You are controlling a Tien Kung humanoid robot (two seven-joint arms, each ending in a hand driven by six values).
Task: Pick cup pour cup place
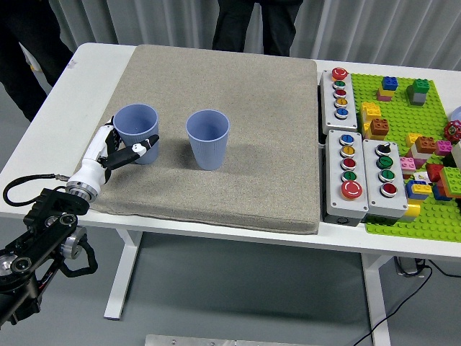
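The blue cup (136,118) by the robot's left gripper is the one to pour from, so the robot should keep it upright when lifting it and tip it only once it is at the other blue cup.
Two blue cups stand upright on the grey mat (245,122). The left cup (136,130) is near the mat's left edge; the right cup (207,137) stands a short way to its right. My left hand (122,148), white with black fingertips, reaches in from the lower left. Its fingers are spread around the left cup's lower side, thumb tip in front of the cup, not clearly closed on it. The cup rests on the mat. My right arm is out of sight.
Grey button boxes (358,173) sit right of the mat. A green baseplate (403,108) with several coloured bricks lies at the far right. People in dark clothing stand at the table's far side (252,25).
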